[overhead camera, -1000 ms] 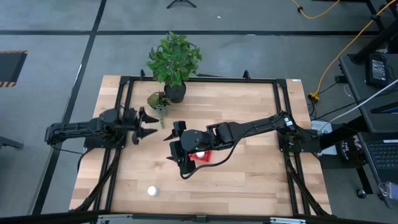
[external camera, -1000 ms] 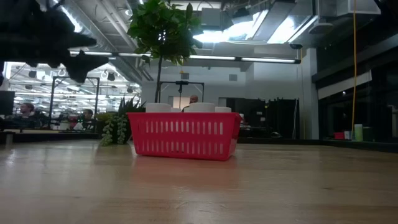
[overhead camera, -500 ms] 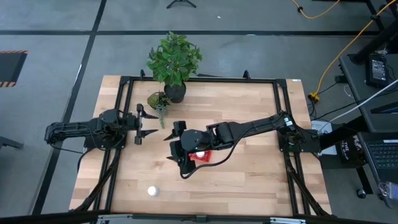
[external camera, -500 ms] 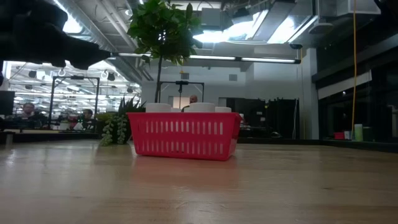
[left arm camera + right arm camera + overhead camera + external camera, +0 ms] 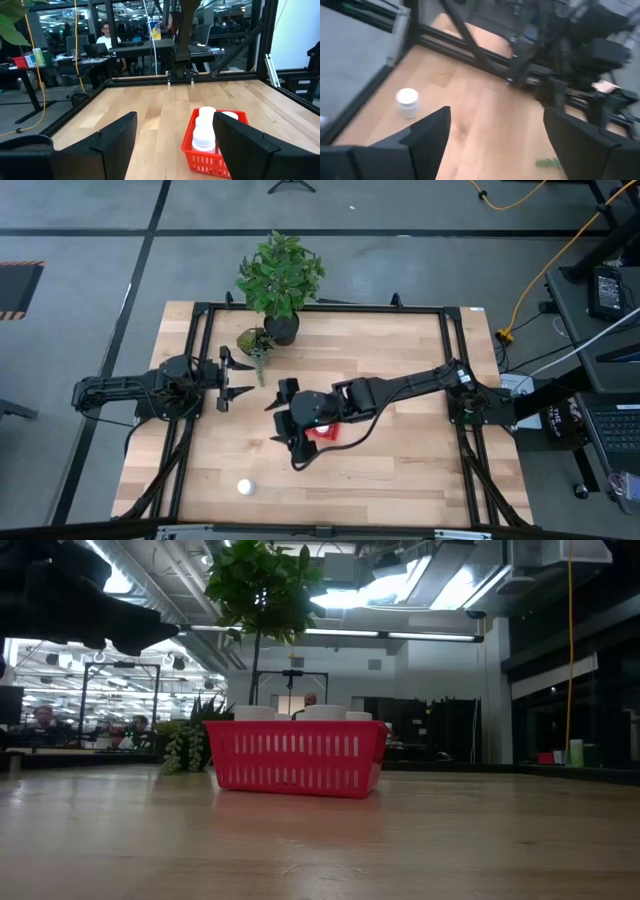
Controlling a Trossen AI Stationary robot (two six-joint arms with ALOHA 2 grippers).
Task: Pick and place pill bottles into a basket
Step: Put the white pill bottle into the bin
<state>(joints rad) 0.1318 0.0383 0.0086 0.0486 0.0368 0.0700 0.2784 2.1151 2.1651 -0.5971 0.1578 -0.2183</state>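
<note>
The red mesh basket [image 5: 325,431] is covered by my right gripper's arm. Next, I pull that arm back and let my left gripper pick up the lone bottle [image 5: 246,487] on its side.
The red mesh basket [image 5: 325,434] stands mid-table, mostly hidden under my right arm in the high view. It holds several white pill bottles [image 5: 204,134], whose caps show above its rim [image 5: 325,712]. One more bottle [image 5: 244,488] stands alone near the table's near edge and also shows in the right wrist view [image 5: 407,102]. My right gripper [image 5: 280,416] hovers just left of the basket, open and empty [image 5: 495,145]. My left gripper [image 5: 228,380] waits open and empty at the table's left, pointing at the basket [image 5: 175,150].
A black pot with a leafy plant [image 5: 281,310] stands at the far edge, with a smaller plant [image 5: 255,340] beside it. A black frame [image 5: 195,360] runs round the table. Bare wood lies around the lone bottle. People sit at desks in the room behind [image 5: 106,35].
My left gripper has rolled a little in place near the table's left edge. My right gripper, still open, has shifted slightly toward the near edge beside the basket. Basket and bottles have stayed put.
</note>
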